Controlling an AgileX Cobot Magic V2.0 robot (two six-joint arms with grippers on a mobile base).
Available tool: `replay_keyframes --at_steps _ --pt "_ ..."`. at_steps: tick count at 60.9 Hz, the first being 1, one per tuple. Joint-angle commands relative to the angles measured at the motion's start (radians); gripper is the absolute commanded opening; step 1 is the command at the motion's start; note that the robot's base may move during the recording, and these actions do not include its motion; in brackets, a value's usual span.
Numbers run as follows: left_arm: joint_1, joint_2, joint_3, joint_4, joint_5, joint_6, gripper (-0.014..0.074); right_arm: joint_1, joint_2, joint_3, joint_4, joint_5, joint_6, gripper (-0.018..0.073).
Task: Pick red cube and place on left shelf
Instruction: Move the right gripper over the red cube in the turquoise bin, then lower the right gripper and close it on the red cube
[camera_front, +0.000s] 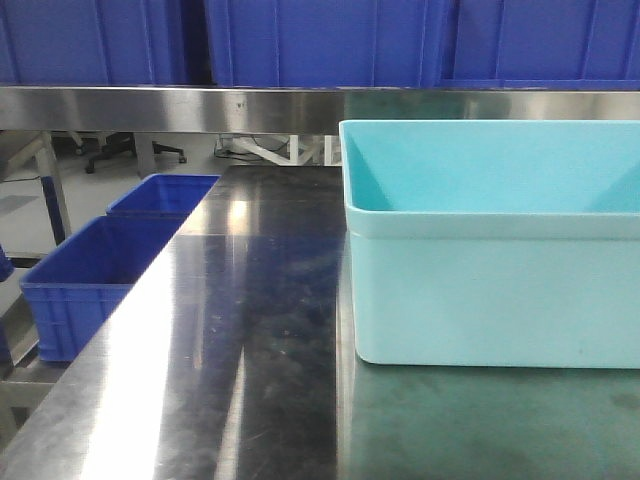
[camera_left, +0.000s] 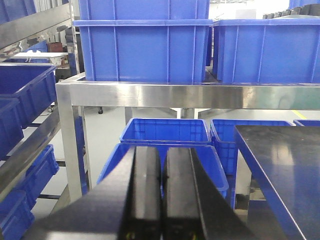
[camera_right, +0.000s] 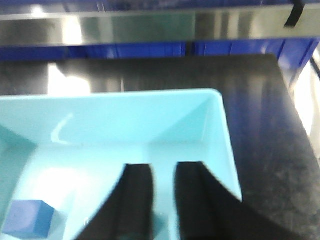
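The red cube should be hidden under my right gripper's fingers, because they cover the turquoise tub's bottom next to the blue cube.
No red cube shows in any view. The left shelf, a stainless-steel rack (camera_left: 165, 95) carrying dark-blue ribbed crates (camera_left: 145, 50), fills the left wrist view. My left gripper (camera_left: 163, 150) is shut and empty, held in the air facing that rack. My right gripper (camera_right: 164, 167) is open with a narrow gap and hangs over the right part of a pale turquoise tub (camera_right: 220, 130), nothing between its fingers. A blue cube (camera_right: 27, 224) lies on the tub floor to the gripper's lower left. Neither gripper shows in the front view.
The turquoise tub (camera_front: 480, 290) stands on a shiny steel table (camera_front: 230, 340). Blue crates (camera_front: 90, 270) sit below the table's left edge. A steel rail (camera_front: 200, 108) with blue crates above it runs across the back. More blue crates (camera_left: 165, 132) sit low under the rack.
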Motion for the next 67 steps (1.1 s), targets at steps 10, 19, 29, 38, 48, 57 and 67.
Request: replay_keyframes --at_steps 10,19,29,38,48,57,67 --pt "-0.004 -0.016 0.025 0.000 -0.083 0.000 0.0102 0.064 0.207 -0.138 -0.001 0.050 -0.004 0.0601" --pt "-0.004 -0.016 0.025 0.000 -0.083 0.000 0.0102 0.077 0.295 -0.177 -0.001 0.095 -0.004 0.0592" --pt "-0.004 -0.016 0.025 0.000 -0.083 0.000 0.0102 0.077 0.354 -0.185 -0.001 0.100 -0.004 0.0592" --pt "-0.004 -0.016 0.025 0.000 -0.083 0.000 0.0102 0.077 0.400 -0.185 -0.011 0.094 -0.004 0.0592" --pt "-0.004 -0.016 0.025 0.000 -0.083 0.000 0.0102 0.077 0.447 -0.185 -0.026 0.090 -0.004 0.0592" --pt "-0.004 -0.016 0.025 0.000 -0.083 0.000 0.0102 0.077 0.485 -0.185 -0.026 0.090 -0.004 0.0592" --pt "-0.004 -0.016 0.025 0.000 -0.083 0.000 0.0102 0.077 0.513 -0.185 -0.026 0.090 -0.004 0.0592"
